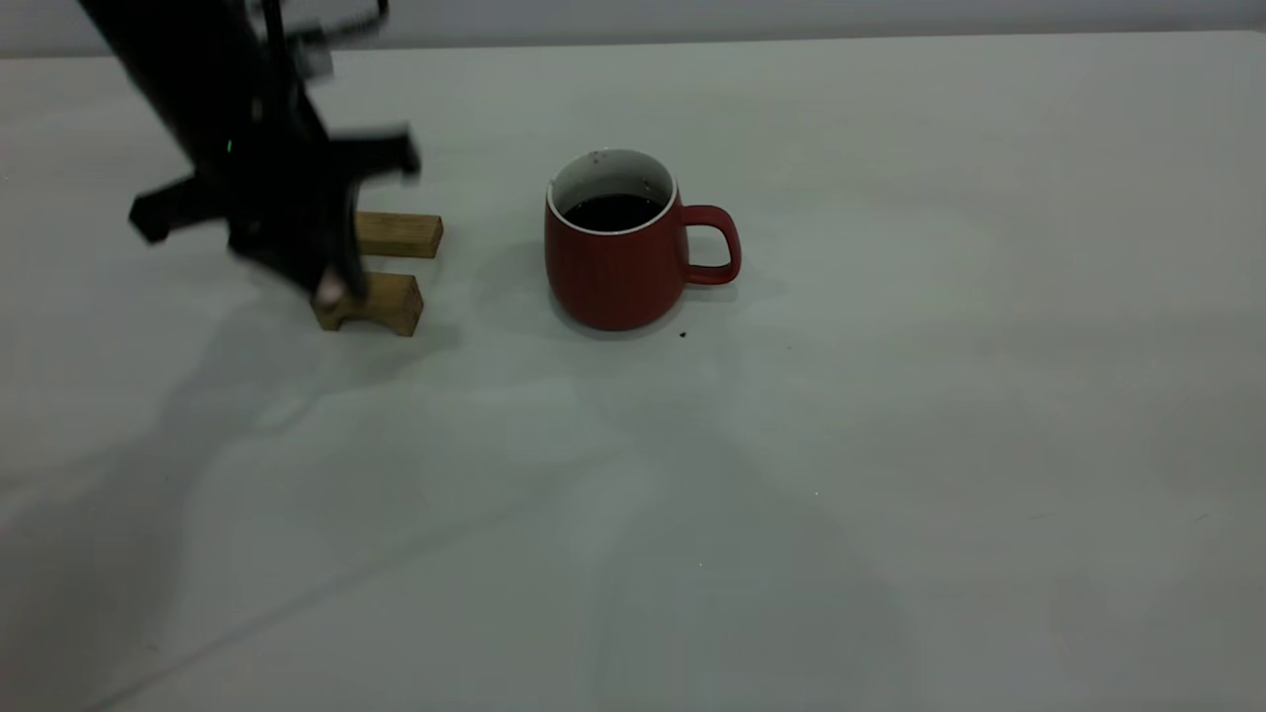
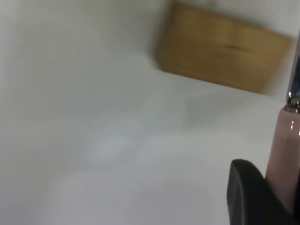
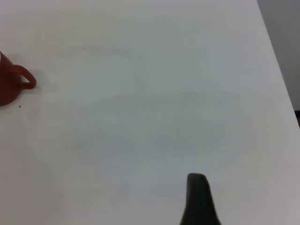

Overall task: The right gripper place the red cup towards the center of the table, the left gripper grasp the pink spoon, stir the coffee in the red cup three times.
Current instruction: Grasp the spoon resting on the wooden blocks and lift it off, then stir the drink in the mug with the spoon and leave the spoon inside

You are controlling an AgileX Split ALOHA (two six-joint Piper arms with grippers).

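Note:
The robot's left gripper points down with the pink spoon lying crosswise in it, so the robot should lift the gripper and tilt it level to point the spoon down into the red cup.
The red cup stands upright near the table's middle, handle to the right, with dark coffee inside. Left of it my left gripper hangs blurred over two wooden blocks, shut on the pink spoon. In the left wrist view the spoon's pink handle lies against a black finger, its metal neck reaching past the frame edge; the bowl is hidden. The right arm is out of the exterior view. Its wrist view shows one finger over bare table and the cup far off.
Two small wooden blocks lie just under and behind the left gripper, and one block shows in the left wrist view. A few dark specks dot the table by the cup. The table's edge runs near the right arm.

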